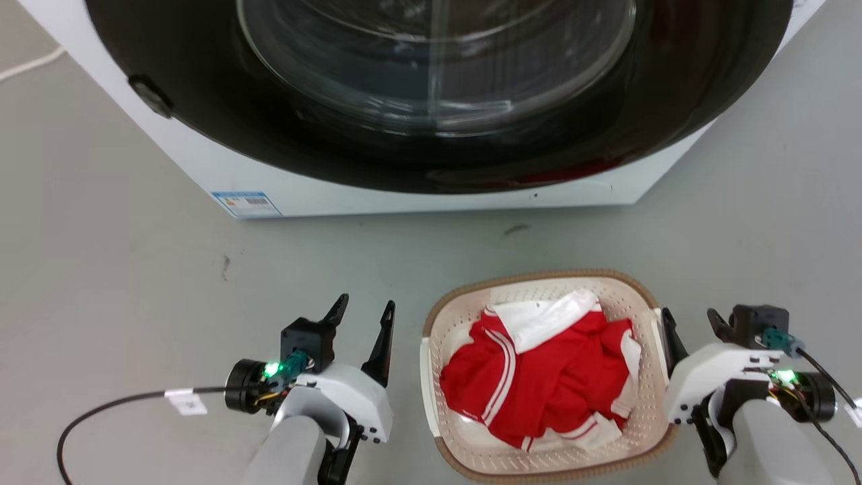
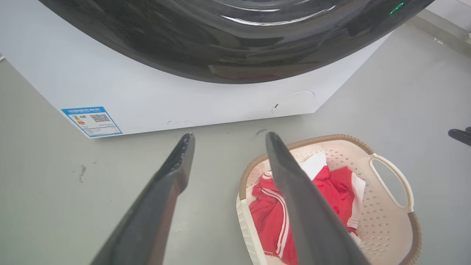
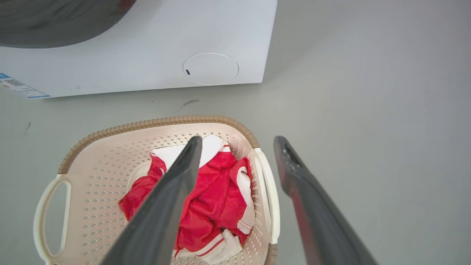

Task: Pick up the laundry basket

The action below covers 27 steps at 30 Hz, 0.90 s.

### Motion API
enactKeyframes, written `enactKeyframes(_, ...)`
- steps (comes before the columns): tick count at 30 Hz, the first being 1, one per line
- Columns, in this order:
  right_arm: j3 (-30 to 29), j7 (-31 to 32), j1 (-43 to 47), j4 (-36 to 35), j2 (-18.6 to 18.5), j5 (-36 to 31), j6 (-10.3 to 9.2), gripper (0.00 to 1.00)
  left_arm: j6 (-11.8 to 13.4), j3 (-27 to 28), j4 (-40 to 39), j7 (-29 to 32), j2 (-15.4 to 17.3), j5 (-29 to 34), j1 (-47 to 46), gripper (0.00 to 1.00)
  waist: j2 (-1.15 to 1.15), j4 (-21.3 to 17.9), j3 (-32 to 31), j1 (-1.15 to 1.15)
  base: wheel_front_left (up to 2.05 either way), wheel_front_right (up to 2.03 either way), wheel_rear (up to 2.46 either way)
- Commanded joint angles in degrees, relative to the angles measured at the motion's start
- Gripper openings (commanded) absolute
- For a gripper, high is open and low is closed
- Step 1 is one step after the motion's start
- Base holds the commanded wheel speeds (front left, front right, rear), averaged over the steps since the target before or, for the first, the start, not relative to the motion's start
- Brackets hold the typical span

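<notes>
The red and white clothing (image 1: 539,373) should stay in place and come along when I lift the laundry basket, because its pile is below the brown braided rim (image 1: 557,275).
The cream laundry basket (image 1: 648,404) with its brown braided rim stands on the grey floor in front of the washing machine, holding red and white clothing (image 1: 539,374). My left gripper (image 1: 366,304) is open, a short way left of the basket and not touching it. My right gripper (image 1: 689,315) is open at the basket's right side. In the right wrist view the right gripper (image 3: 238,140) straddles the basket's (image 3: 103,176) right loop handle (image 3: 268,195) from above: one finger over the inside, one outside. In the left wrist view the left gripper (image 2: 229,136) sits left of the basket (image 2: 382,221).
The white washing machine (image 1: 404,199) with a dark round door (image 1: 438,81) stands close behind the basket. A black cable (image 1: 101,407) loops from my left gripper at the lower left. Bare grey floor lies to both sides.
</notes>
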Motion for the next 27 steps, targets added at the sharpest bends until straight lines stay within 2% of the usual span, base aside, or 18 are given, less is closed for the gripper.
enactKeyframes(1, 0.04, -0.66, -2.13, 1.91, 0.07, -0.33, -0.02, 1.00, -0.43, -0.16, 1.52, 0.15, 0.06, -0.27, -1.92, 1.00, 0.00, -1.32, 2.23, 0.00, 0.00, 0.00, 0.00)
enactKeyframes(13, 3.22, -2.46, -9.90, 13.41, 0.07, 2.18, -0.03, 1.00, -2.16, -2.30, 13.37, 2.12, 0.32, -0.97, -9.97, 1.00, 0.00, -5.37, 8.62, 0.00, 0.00, 0.00, 0.00)
enactKeyframes(27, 5.91, -2.28, -17.20, 20.15, 0.06, 3.24, -0.03, 1.00, -2.07, -3.85, 25.31, 7.92, 0.12, -2.43, -20.40, 1.00, 0.00, -7.06, 16.59, 0.00, 0.00, 0.00, 0.00)
